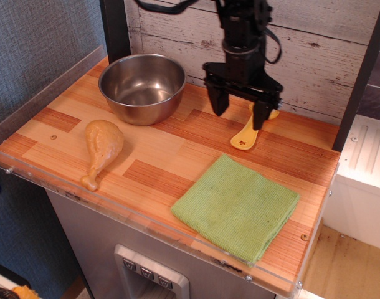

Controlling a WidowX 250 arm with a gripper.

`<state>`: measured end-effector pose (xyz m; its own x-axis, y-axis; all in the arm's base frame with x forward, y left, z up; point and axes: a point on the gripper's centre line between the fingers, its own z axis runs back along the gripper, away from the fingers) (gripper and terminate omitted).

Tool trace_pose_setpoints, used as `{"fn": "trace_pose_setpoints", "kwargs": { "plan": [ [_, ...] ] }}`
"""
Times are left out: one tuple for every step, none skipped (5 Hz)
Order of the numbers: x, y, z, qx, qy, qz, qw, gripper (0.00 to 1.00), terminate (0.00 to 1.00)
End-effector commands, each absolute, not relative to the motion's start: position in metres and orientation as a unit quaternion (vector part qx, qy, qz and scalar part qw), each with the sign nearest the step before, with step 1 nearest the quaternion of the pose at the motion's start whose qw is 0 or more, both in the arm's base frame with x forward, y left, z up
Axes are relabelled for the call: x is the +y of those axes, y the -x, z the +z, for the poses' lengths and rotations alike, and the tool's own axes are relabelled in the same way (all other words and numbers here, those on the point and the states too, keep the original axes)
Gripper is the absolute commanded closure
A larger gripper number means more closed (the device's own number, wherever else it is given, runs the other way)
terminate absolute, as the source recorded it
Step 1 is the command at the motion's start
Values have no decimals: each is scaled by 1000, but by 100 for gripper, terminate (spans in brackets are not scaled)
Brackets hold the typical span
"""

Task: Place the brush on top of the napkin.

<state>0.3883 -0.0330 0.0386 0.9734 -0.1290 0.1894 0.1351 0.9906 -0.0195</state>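
The hidden bristles of the yellow brush should point upward when the robot carries it to the napkin, because the brush lies flat along its handle (pixel 244 137).
The yellow brush (pixel 243 137) lies on the wooden table at the back right, handle end with the star cut-out toward me. Its bristle end is hidden behind my gripper. My black gripper (pixel 238 116) hangs open just above and slightly left of the brush, one finger (pixel 260 114) over its upper part, the other finger (pixel 217 101) to the left. It holds nothing. The light-green napkin (pixel 236 207) lies flat at the front right of the table, in front of the brush.
A steel bowl (pixel 142 88) stands at the back left. A tan toy drumstick (pixel 101 148) lies left of centre. A white plank wall (pixel 314 56) backs the wooden table (pixel 171 156); clear plastic guards (pixel 115 208) edge its front and left sides.
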Motion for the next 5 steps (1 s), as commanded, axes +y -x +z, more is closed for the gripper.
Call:
{"fn": "trace_pose_setpoints", "kwargs": {
  "plan": [
    [-56, -416, 43, -100, 6, -70, 992, 0, 0],
    [-63, -423, 32, -85, 1, -67, 994, 0, 0],
    [-62, -422, 27, -79, -7, -62, 995, 0, 0],
    [-62, -417, 24, -66, -22, -66, 995, 100, 0],
    [-67, -414, 33, -68, -21, -69, 995, 100, 0]
  ]
}}
